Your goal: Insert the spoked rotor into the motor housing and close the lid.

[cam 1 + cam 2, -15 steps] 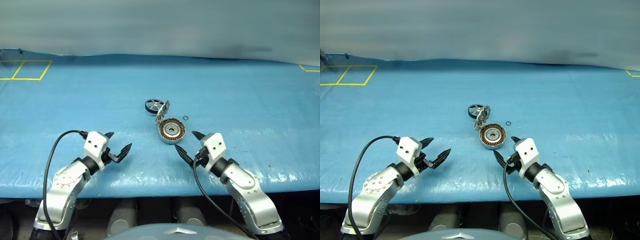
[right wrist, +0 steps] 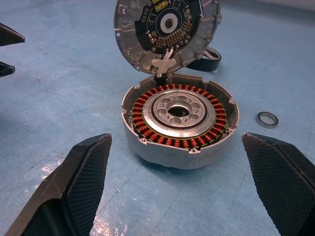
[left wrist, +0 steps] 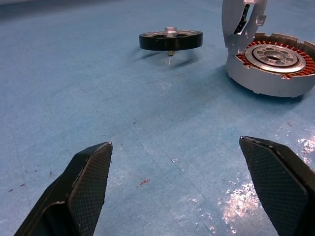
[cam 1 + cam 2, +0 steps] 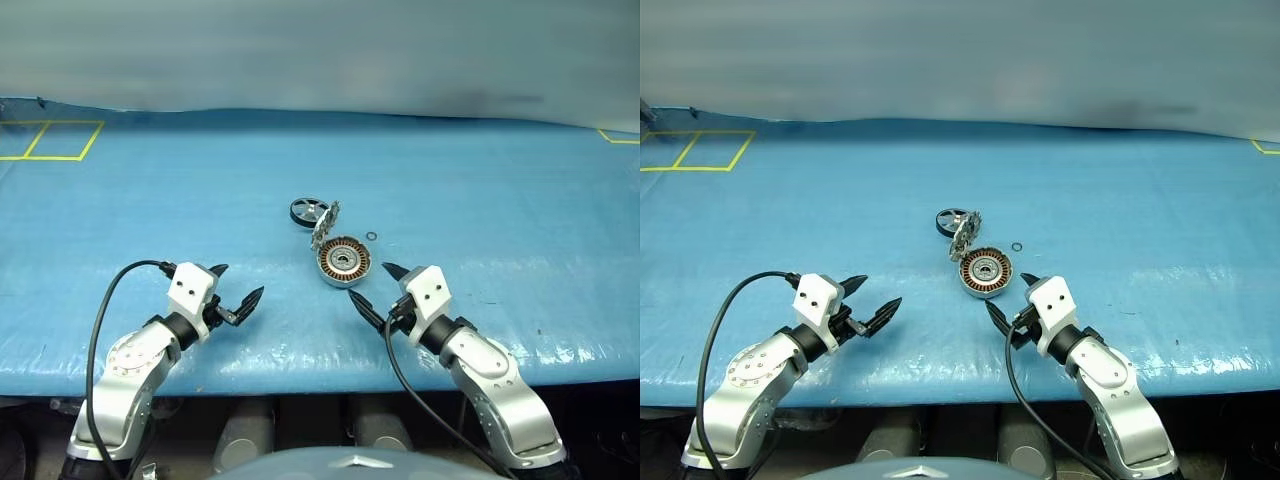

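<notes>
The lid [image 4: 325, 225] is joined to the motor housing's rim by white wires and a black hinge [image 2: 163, 70], so the lid will swing along, still open, when I turn the motor housing.
The motor housing [image 4: 344, 262] lies open on the blue table, its copper windings ringing a silver hub [image 2: 179, 109]. Its lid [image 4: 325, 224] stands upright at the far rim, inner face [image 2: 165, 29] towards the right gripper. The spoked rotor [image 4: 309, 211], a black wheel, rests flat just beyond the lid, partly hidden behind it in the right wrist view. My right gripper [image 4: 369, 280] hovers open just in front of the housing, nothing between its fingers [image 2: 83, 172]. My left gripper [image 4: 242, 280] is open too, off to the left over bare table, pointing toward the rotor [image 3: 170, 39].
A tiny loose ring [image 4: 371, 237] lies to the right of the lid. A yellow tape square [image 4: 50, 140] marks the far left of the table and another tape corner [image 4: 620, 137] the far right. The table's front edge runs just under both arms.
</notes>
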`<state>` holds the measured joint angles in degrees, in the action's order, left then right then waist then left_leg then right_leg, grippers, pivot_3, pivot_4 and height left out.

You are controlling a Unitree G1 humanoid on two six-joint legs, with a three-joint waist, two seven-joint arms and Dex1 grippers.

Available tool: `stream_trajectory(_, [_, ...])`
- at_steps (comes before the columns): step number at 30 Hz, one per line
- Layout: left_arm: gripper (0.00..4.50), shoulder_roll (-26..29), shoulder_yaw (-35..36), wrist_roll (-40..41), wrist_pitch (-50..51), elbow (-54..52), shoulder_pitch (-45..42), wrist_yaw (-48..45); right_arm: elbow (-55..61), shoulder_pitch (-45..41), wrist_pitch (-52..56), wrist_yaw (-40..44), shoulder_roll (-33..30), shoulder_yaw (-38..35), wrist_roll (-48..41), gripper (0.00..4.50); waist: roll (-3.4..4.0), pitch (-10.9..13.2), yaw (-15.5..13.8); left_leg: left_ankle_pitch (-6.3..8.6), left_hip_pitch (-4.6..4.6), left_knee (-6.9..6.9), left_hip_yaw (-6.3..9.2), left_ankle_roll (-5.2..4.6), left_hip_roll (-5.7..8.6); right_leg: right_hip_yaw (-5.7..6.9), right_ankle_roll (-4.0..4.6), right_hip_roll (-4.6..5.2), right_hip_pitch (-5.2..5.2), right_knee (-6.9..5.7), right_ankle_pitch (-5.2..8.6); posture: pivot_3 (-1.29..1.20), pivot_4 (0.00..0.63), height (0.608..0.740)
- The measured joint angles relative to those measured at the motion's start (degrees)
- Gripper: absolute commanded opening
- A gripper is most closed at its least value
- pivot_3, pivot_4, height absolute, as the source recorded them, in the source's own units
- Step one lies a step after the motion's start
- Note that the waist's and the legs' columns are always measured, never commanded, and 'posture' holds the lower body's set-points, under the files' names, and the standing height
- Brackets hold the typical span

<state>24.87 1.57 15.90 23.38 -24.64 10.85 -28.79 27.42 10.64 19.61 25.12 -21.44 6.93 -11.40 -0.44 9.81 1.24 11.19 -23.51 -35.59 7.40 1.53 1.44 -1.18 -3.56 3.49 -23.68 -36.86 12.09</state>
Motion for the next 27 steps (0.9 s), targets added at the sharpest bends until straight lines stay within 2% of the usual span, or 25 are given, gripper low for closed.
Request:
stream_trajectory(19, [4.5, 0.0, -0.25, -0.03, -0.08, 0.0, -0.2, 0.0, 0.28, -1.33, 3.84, 0.93, -2.14, 1.57, 1.81, 4.47, 0.0, 0.0, 0.03, 0.0, 0.01, -0.03, -0.01, 0.0, 0.0, 0.0, 0.0, 0.0, 0.02, -0.01, 0.0, 0.0, 0.15, 0.74])
stream_trajectory(23, [4.5, 0.01, -0.34, -0.06, -0.13, 0.01, -0.46, -0.01, 3.57, -6.07, 12.4, 6.18, -9.0, 2.99, -0.21, 4.47, 0.0, 0.0, 0.05, 0.0, 0.01, -0.12, -0.02, -0.01, 0.0, -0.01, -0.01, 0.0, 0.04, -0.03, -0.01, 0.0, 0.15, 0.74])
stream_trajectory(27, [4.5, 0.0, -0.46, -0.1, -0.2, 0.1, -0.84, -0.01, 7.42, -14.58, 19.45, 12.09, -16.23, 4.61, -1.72, 4.47, -0.01, 0.0, 0.02, 0.0, 0.01, -0.15, 0.01, -0.01, -0.01, 0.06, -0.01, -0.01, 0.08, -0.04, -0.01, 0.0, 0.15, 0.74])
